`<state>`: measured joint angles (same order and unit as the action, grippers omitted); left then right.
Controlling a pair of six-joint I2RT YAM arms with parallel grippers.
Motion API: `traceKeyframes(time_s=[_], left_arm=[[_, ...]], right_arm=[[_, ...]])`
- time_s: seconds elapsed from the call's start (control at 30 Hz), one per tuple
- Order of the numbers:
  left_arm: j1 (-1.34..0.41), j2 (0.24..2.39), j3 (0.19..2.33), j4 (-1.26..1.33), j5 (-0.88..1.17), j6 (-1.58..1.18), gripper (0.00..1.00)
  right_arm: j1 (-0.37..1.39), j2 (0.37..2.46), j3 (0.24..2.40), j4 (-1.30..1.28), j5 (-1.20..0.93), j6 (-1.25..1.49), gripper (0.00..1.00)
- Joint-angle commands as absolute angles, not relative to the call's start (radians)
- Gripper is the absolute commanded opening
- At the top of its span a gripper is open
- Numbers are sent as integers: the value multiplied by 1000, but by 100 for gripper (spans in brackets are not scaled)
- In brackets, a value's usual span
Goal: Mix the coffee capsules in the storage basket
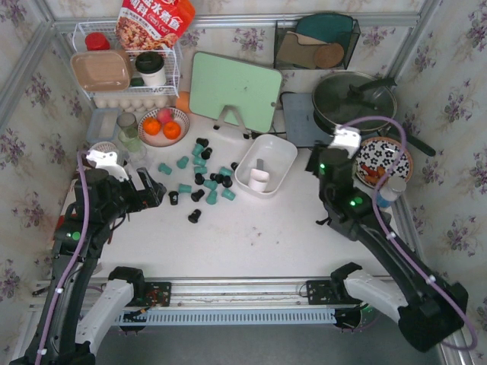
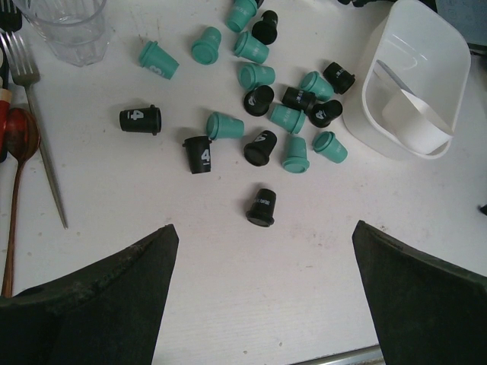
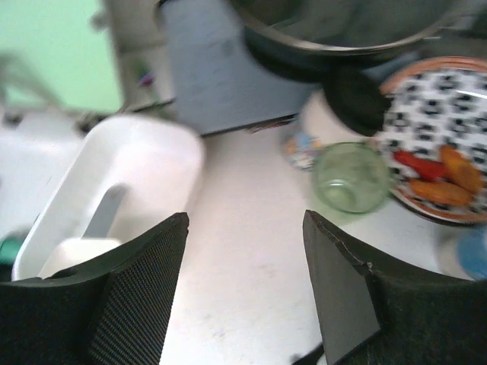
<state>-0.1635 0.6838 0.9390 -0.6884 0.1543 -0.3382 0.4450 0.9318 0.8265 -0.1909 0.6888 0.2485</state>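
Note:
My right gripper should go on toward the cup before it closes on its near side (image 1: 258,188), because the small white cup's rim (image 1: 259,175) is uncovered in the storage basket.
Several teal and black coffee capsules (image 1: 205,179) lie scattered on the white table, left of the storage basket (image 1: 285,152). The basket is a white tub holding a small white cup (image 1: 259,181); no capsule shows inside it. In the left wrist view a lone black capsule (image 2: 261,207) lies nearest my left gripper (image 2: 264,226), which is open and empty at the left of the pile (image 1: 152,192). The basket (image 2: 449,53) stands at the upper right there. My right gripper (image 3: 245,216) is open and empty over bare table, right of the basket (image 3: 144,152) and seen from above as (image 1: 318,158).
A fork (image 2: 34,114) and a glass (image 2: 68,26) lie left of the capsules. A green glass jar (image 3: 350,176), a patterned plate of food (image 1: 384,161) and a pan (image 1: 354,99) crowd the right. A green cutting board (image 1: 236,91) and a fruit bowl (image 1: 163,125) stand behind.

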Motion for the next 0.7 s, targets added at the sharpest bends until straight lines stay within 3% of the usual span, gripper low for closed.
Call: traceKeyframes(time_s=[0.0,0.17,0.67], left_arm=[[-164,688,936,-659,147,-327,99],[-165,692,935,-659,146,-325,99],[-163,704,933,-655,160,-328,99]], right_arm=[[495,1075,873,-143,379,187,69],[588,1206,860,-28,107,89,70],[703,1581,1014,-27,26,-61,63]])
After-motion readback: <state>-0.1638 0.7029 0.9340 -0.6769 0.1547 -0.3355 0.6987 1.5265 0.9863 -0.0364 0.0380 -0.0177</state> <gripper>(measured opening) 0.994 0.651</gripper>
